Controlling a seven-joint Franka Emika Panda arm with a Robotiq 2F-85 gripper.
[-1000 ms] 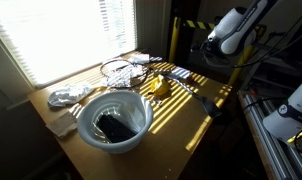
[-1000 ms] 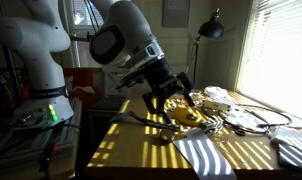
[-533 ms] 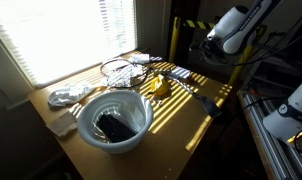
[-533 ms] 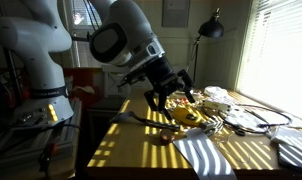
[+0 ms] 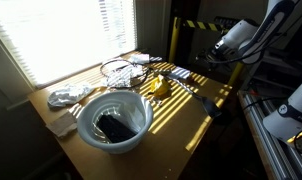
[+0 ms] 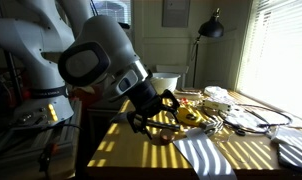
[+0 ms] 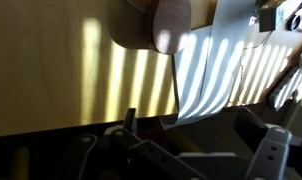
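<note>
The white sheet [image 6: 203, 152] lies flat with its end past the table's edge, so my gripper should back off the table, drop lower and approach that overhanging end [image 6: 219, 172].
My gripper [image 6: 151, 112] hangs just above the near left part of the wooden table [image 6: 141, 150], fingers spread and holding nothing. In an exterior view it is a dark shape [image 5: 217, 48] beyond the table's far edge. In the wrist view its dark fingers [image 7: 191, 128] frame the bottom, over sun-striped wood. Farther from it are a yellow object [image 6: 187, 116], also visible from above [image 5: 157, 87], and a large white bowl [image 6: 162, 83] [image 5: 141, 106] holding a dark object [image 5: 116, 127]. A flat white paper strip shows in the wrist view.
Coiled cables [image 5: 119, 68] [image 6: 253, 118] lie at the window side. Crumpled foil [image 5: 66, 96] sits by the bowl. A black lamp [image 6: 209, 30] stands behind the table. A pinkish round thing [image 7: 171, 20] is at the top of the wrist view.
The arm has moved a little toward the table's near left side and lower. The things on the table have not moved.
</note>
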